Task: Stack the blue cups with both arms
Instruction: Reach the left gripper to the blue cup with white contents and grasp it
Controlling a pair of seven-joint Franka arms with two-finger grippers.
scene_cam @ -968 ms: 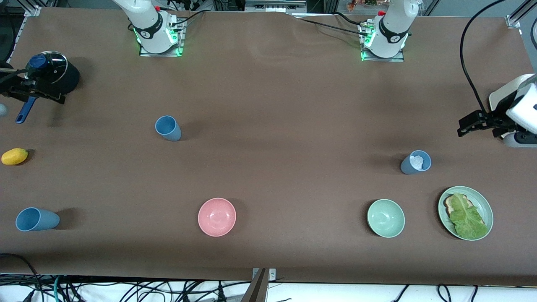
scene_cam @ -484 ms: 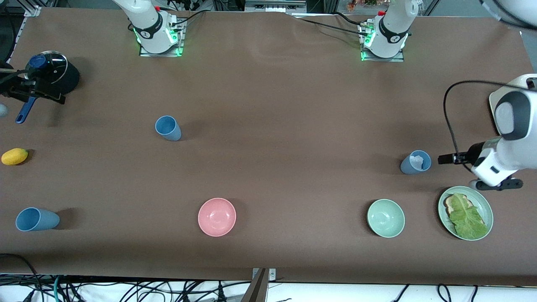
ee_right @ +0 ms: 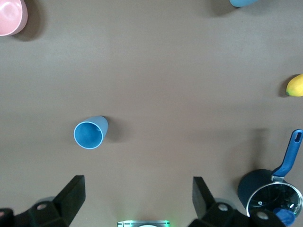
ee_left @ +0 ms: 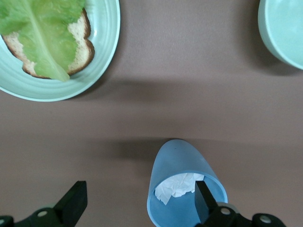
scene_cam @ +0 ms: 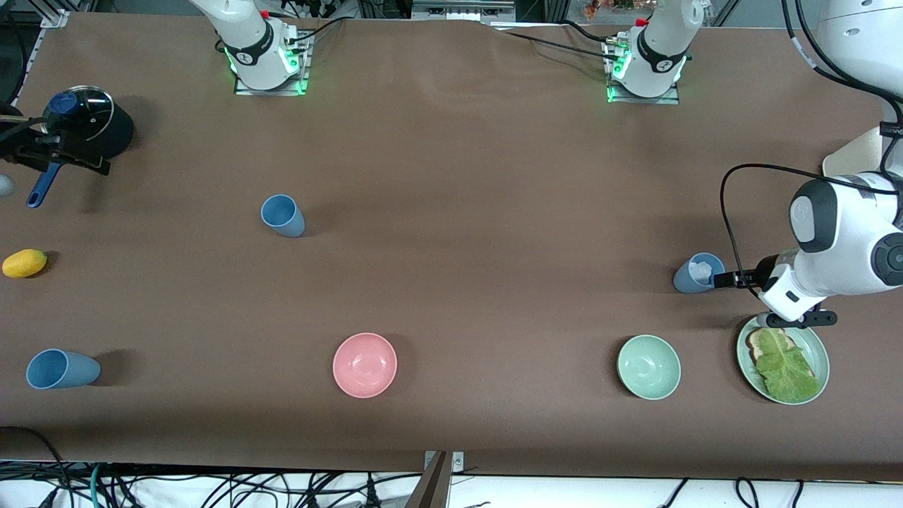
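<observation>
I expect the crumpled white paper [scene_cam: 700,271], which sits below the blue cup's rim [scene_cam: 708,254], to go along inside the cup when I lift and carry it.
Three blue cups stand on the table. One [scene_cam: 698,273], toward the left arm's end, holds crumpled white paper [ee_left: 177,185]. My left gripper [scene_cam: 726,279] is open at this cup [ee_left: 184,189]: one finger [ee_left: 203,203] is at its mouth, the other finger [ee_left: 73,205] is well clear of it. A second cup [scene_cam: 282,215] stands mid-table toward the right arm's end and shows in the right wrist view [ee_right: 88,134]. The third cup [scene_cam: 62,369] is nearer the front camera, at that end. My right gripper [scene_cam: 53,149] is open and empty over the black pot [scene_cam: 88,130] and waits.
A green plate [scene_cam: 811,339] with bread and lettuce lies just nearer the camera than the left gripper. A pale green bowl [scene_cam: 649,367] and a pink bowl [scene_cam: 365,365] sit along the front. A lemon [scene_cam: 25,262] lies near the pot.
The left arm has swung in from the table's end and come down to the cup with the paper. The right arm and all the cups have not moved.
</observation>
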